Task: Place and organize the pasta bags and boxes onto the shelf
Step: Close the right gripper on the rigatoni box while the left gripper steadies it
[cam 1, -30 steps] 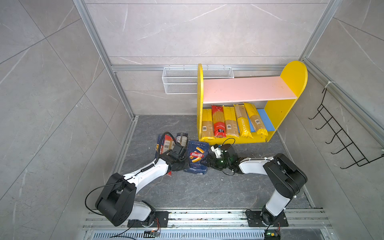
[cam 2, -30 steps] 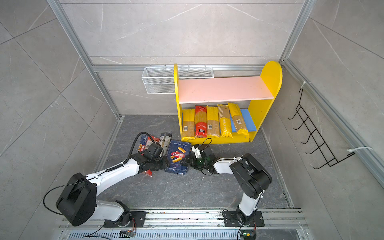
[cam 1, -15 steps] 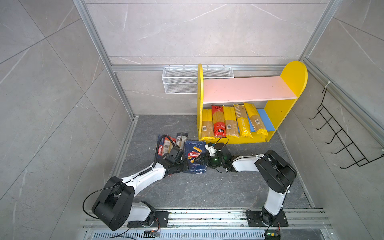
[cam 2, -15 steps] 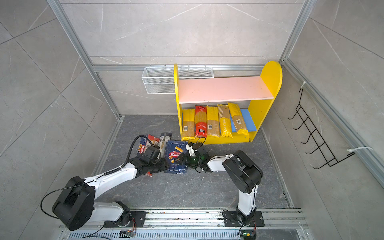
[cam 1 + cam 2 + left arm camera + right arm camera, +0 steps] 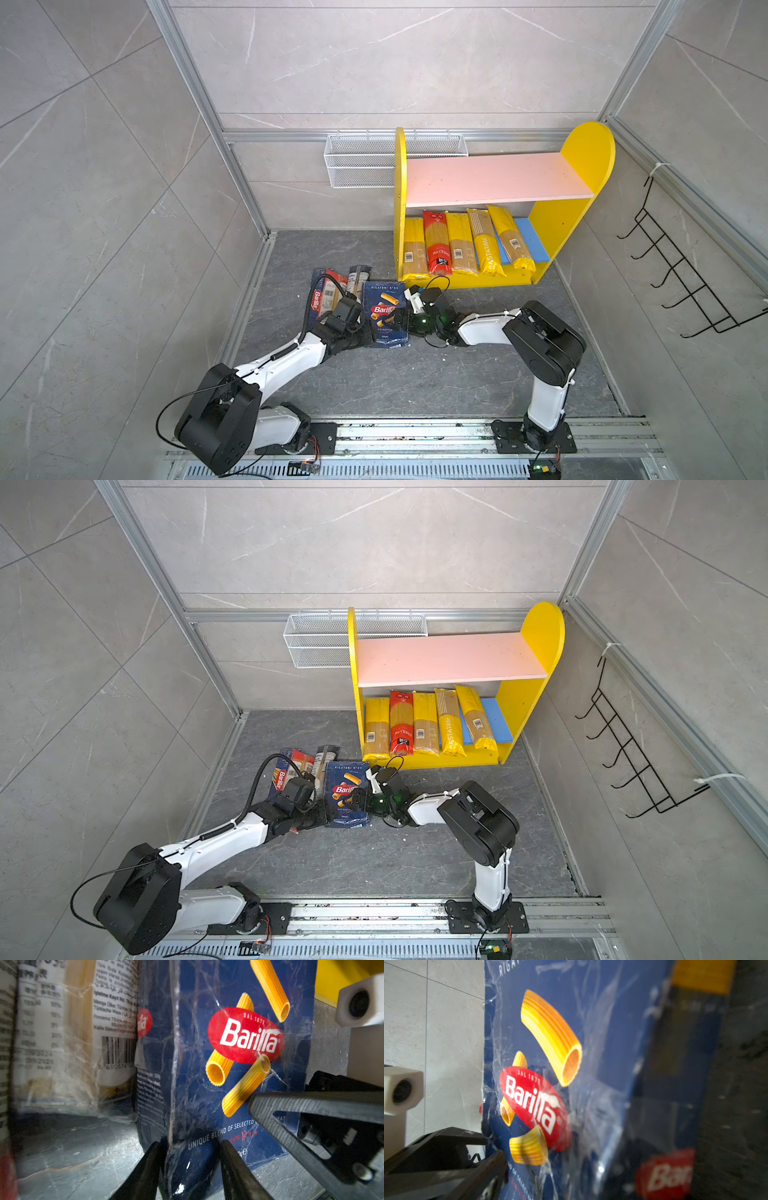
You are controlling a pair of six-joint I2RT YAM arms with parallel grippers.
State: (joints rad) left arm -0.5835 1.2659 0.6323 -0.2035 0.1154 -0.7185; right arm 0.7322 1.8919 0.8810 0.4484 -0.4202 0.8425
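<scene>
The wide rigatoni pasta box [image 5: 385, 315] will keep its shape when I lift it, because its sides [image 5: 598, 1052] are flat and firm and only the clear film around it is wrinkled.
The wide rigatoni pasta box [image 5: 384, 313] [image 5: 347, 793] lies on the dark floor in front of the shelf [image 5: 494, 178]. My left gripper [image 5: 365, 332] [image 5: 190, 1142] is shut on its near edge. My right gripper [image 5: 401, 320] stands open at the box's right edge, with one finger [image 5: 291, 1105] [image 5: 488, 1167] across the printed face [image 5: 550, 1043]; its other finger is hidden. Left of the box lie the narrow spaghetti box [image 5: 318, 297], a red-and-clear bag [image 5: 332, 286] and a dark bag [image 5: 358, 278]. Several bags, yellow [image 5: 413, 253] and red [image 5: 436, 245], fill the blue lower board.
A white wire basket [image 5: 361, 166] hangs on the back wall behind the shelf's left panel. A black hook rack [image 5: 681, 270] is on the right wall. Tiled walls close in the floor on three sides, and the arms' rail [image 5: 415, 432] runs along the front.
My right gripper has moved left from beside the rigatoni box onto its right edge. The left arm and the box have shifted slightly left.
</scene>
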